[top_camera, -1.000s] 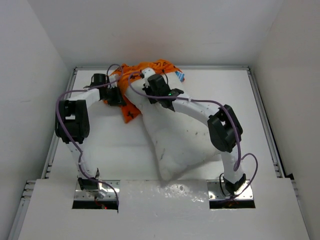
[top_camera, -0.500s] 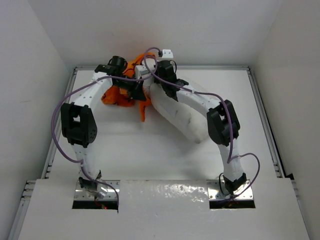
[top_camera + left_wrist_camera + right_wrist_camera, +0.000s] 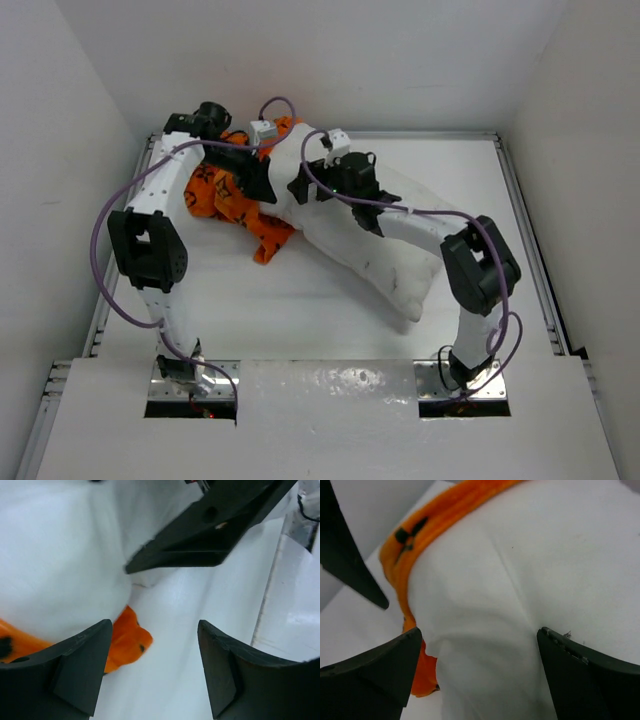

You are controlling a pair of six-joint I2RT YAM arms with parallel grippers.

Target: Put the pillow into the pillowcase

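The white pillow's back corner point(image 3: 305, 133) is outside the orange pillowcase, so my left gripper should grab the pillowcase's back rim point(image 3: 283, 124) and pull it over that corner.
The white pillow point(image 3: 365, 235) lies diagonally on the table, from the back centre toward the front right. The orange pillowcase point(image 3: 225, 195) is bunched at the pillow's back left end, and an orange rim point(image 3: 422, 532) runs along that end. Whether that end is inside the case I cannot tell. My left gripper point(image 3: 262, 183) hangs open over the case's edge, with bare table and an orange corner point(image 3: 127, 640) between its fingers. My right gripper point(image 3: 302, 188) is open just above the pillow point(image 3: 520, 580), its fingers apart on either side of a fold. Neither holds anything.
White walls close in the table on three sides. Metal rails point(image 3: 530, 250) run along the table's left, back and right edges. Purple cables point(image 3: 105, 220) loop off both arms. The two grippers sit close together; the right one's finger point(image 3: 210, 530) shows in the left wrist view.
Both grippers have opened and let go. The pillow, held up at the back before, has dropped flat toward the front right. The pillowcase has spread out at the left.
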